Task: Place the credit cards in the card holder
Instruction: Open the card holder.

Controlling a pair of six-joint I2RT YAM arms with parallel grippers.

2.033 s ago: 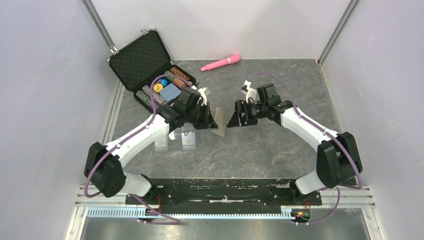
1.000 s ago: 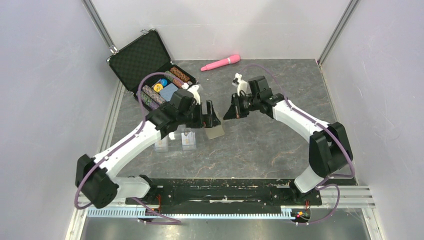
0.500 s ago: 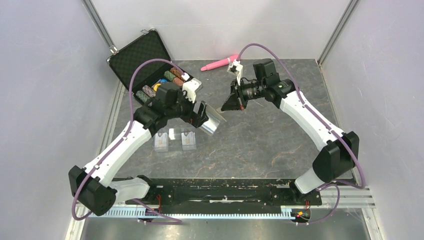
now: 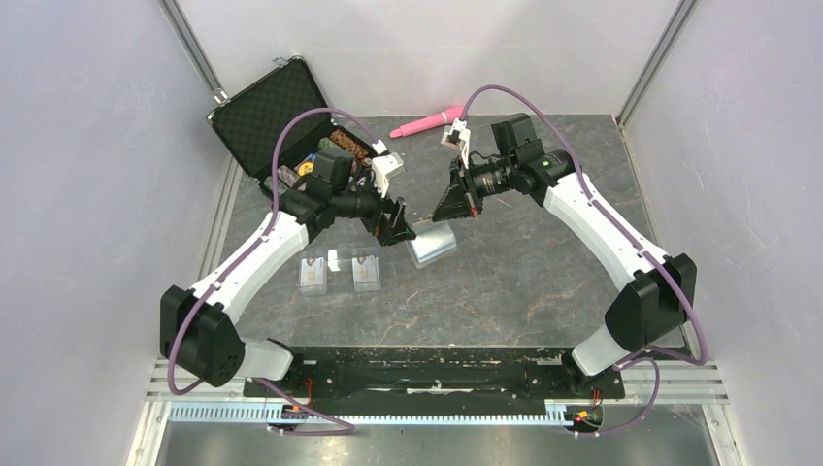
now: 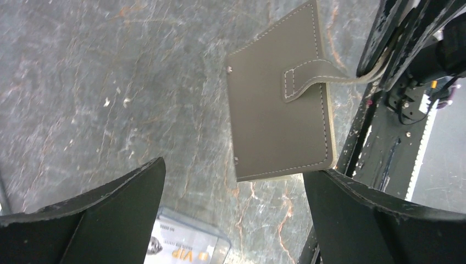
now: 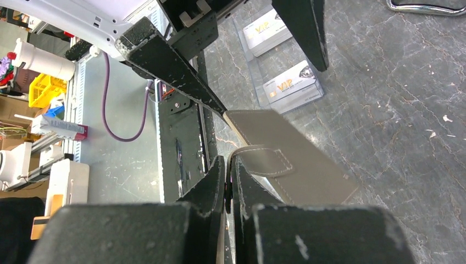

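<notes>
My right gripper has the card holder only by its snap tab (image 5: 308, 77), so my left gripper should steady the holder's corner (image 5: 321, 160) while my right gripper takes the cover.
The khaki card holder (image 4: 433, 243) is folded shut at the table's middle, its clear pocket face (image 5: 280, 110) up. Its snap tab (image 6: 258, 157) runs up into my right gripper (image 6: 227, 165), which is shut on the tab's end. Whether the holder's far edge rests on the table I cannot tell. My left gripper (image 4: 393, 225) hovers open just left of the holder, holding nothing, with one black finger (image 5: 110, 209) close by the holder's edge. Two stacks of VIP cards (image 4: 312, 275) (image 4: 366, 272) lie side by side in a clear tray, left of and nearer than the holder; both top cards (image 6: 286, 85) (image 6: 266, 33) carry gold lettering.
A black hard case (image 4: 277, 116) stands open at the back left with poker chips (image 4: 335, 150) and a blue deck inside, right behind my left wrist. A pink stick (image 4: 428, 121) lies by the back wall. Grey walls close in both sides.
My left arm has pulled back toward the case and stands clear of the holder, jaws wide. The holder, earlier spread between both grippers, now hangs folded from my right gripper, further right.
</notes>
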